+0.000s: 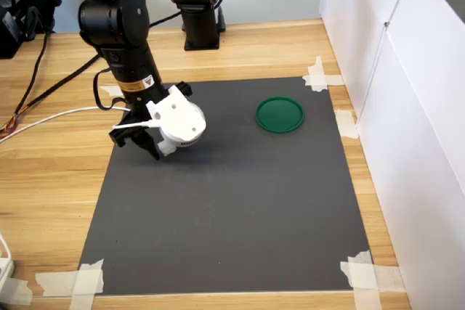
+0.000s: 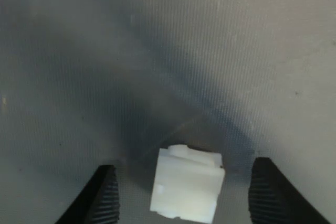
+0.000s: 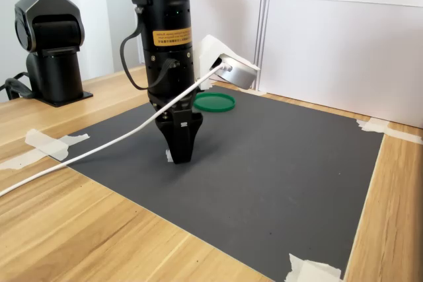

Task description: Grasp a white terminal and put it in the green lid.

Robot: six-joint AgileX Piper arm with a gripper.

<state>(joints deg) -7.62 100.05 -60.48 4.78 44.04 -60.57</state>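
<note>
The white terminal's slanted side (image 2: 156, 180) is crooked between the robot's open fingers, so the white terminal will turn square to them when the gripper closes.
The white terminal (image 2: 186, 190) lies on the black mat between my two fingers, with a gap on each side of it in the wrist view. My gripper (image 2: 187, 184) is open and lowered to the mat near its left edge in the first exterior view (image 1: 150, 147). In the second exterior view the gripper (image 3: 180, 152) points straight down, and a bit of the white terminal (image 3: 169, 156) shows beside the fingertips. The green lid (image 1: 280, 115) lies flat on the mat, well off to the first exterior view's right and beyond the arm in the second exterior view (image 3: 213, 102).
The black mat (image 1: 240, 208) is taped at its corners to a wooden table (image 1: 51, 179). A white wall panel (image 1: 407, 107) borders the first exterior view's right. A second arm's base (image 1: 196, 5) stands at the back. A white cable (image 3: 99, 146) trails from the wrist.
</note>
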